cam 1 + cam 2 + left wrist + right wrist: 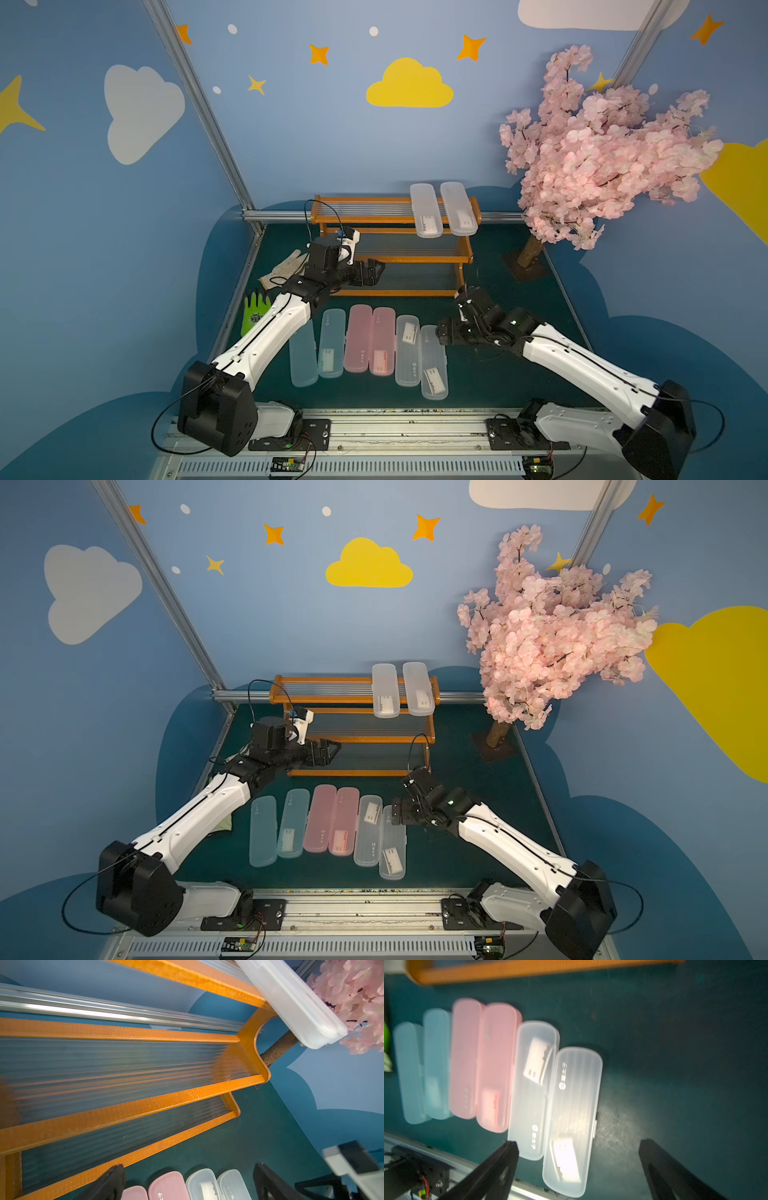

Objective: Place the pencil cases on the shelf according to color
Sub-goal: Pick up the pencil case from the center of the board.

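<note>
The outer clear case rests against the other clear case (420,356), so next my right gripper should push the outer case's jutting near end (434,390) aside with an open finger before grasping and lifting it.
The orange-framed shelf (424,259) stands at the back of the mat, with two frosted clear pencil cases (424,210) (458,208) on its top tier. Six cases lie in a row in front of it: two light blue (331,343), two pink (357,337) and two clear (407,351). My right gripper (577,1141) is open above the rightmost clear case (575,1118), which lies on the mat well below the fingers; it grips nothing. My left gripper (374,272) hangs open and empty by the left end of the bottom tier (124,1147).
A pink blossom tree (598,145) on a dark base (525,266) stands at the back right beside the shelf. A white glove (284,268) and a green glove (253,311) lie at the left under my left arm. An aluminium rail (374,419) borders the front edge.
</note>
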Controlling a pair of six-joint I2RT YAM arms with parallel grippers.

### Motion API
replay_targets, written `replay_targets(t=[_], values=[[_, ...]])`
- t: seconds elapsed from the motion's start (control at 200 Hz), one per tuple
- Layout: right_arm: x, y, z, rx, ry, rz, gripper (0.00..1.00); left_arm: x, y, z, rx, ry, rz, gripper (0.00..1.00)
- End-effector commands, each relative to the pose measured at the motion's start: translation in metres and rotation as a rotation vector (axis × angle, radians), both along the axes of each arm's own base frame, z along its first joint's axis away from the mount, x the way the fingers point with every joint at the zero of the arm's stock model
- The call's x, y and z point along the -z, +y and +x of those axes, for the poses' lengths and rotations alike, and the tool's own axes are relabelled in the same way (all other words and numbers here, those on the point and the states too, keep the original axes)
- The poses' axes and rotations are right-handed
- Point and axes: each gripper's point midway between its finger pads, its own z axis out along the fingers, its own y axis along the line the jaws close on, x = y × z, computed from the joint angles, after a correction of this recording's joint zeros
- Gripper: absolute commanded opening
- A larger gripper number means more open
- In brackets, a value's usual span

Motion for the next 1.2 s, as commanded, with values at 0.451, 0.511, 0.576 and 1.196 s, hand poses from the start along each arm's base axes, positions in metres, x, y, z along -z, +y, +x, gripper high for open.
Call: replay_targets(t=[0.451, 0.511, 0.576, 1.196], values=[[0.098, 0.016, -0.042, -0.095, 0.284, -0.38, 0.94, 0.007, 0.005, 0.007, -0.026, -0.006, 0.054, 1.0], [0.099, 0.004, -0.043, -0.082, 0.285, -0.43, 0.94, 0.007, 0.006, 0.007, -0.026, -0.007, 0.057, 1.0], [0.099, -0.009, -0.044, -0.067, 0.286, -0.466, 0.94, 0.007, 0.006, 0.008, -0.028, -0.007, 0.057, 1.0], [0.072, -0.037, -0.086, -0.124, 0.212, -0.207, 0.99, 0.012, 0.003, 0.008, -0.015, 0.013, 0.067, 1.0]])
